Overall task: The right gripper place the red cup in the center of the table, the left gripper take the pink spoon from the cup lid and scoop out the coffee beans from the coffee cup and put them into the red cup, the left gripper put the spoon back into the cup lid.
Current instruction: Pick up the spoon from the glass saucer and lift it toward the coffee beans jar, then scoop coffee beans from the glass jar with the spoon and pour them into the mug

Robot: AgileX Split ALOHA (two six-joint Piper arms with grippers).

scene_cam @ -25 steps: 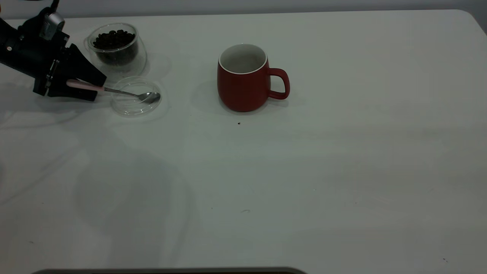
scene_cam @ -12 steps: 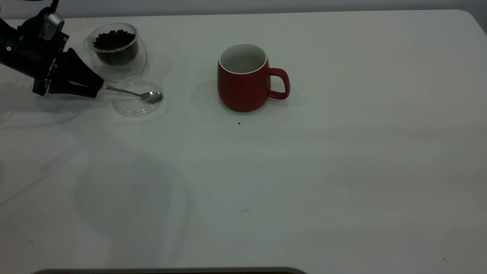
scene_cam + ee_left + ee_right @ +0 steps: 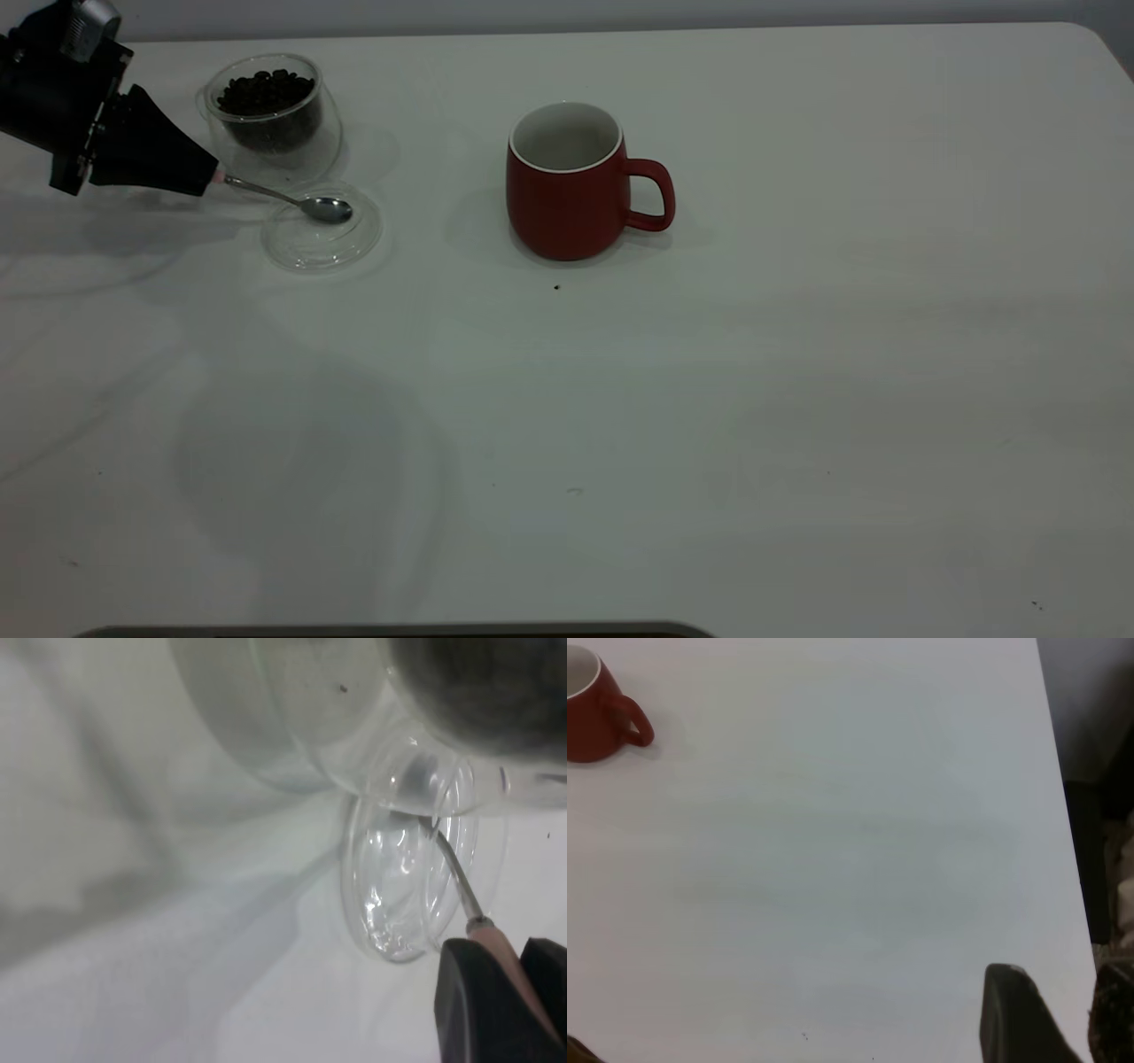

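Next, my left gripper pulls the spoon back and up before dipping it into the coffee beans (image 3: 266, 94), because the pink spoon's bowl (image 3: 327, 209) hangs lower than the coffee cup's rim.
The red cup (image 3: 567, 190) stands upright and empty near the table's middle, handle to the right; it also shows far off in the right wrist view as the red cup (image 3: 594, 718). At the far left, the glass coffee cup (image 3: 270, 111) holds dark beans. In front of it lies the clear cup lid (image 3: 321, 239). My left gripper (image 3: 208, 177) is shut on the pink spoon (image 3: 326, 209), whose metal bowl hangs just above the lid. In the left wrist view the spoon (image 3: 496, 943) runs from my left gripper (image 3: 505, 957) over the lid (image 3: 399, 895). My right gripper (image 3: 1059, 1010) is open over bare table.
A small dark speck (image 3: 556, 286) lies just in front of the red cup. The table's right edge (image 3: 1063, 815) runs beside my right gripper, with dark floor beyond it. A dark strip (image 3: 399, 631) lines the near edge.
My left gripper shut on the spoon's pink handle, then rose and drew back to the left. The spoon's bowl came up off the lid. The red cup stayed put.
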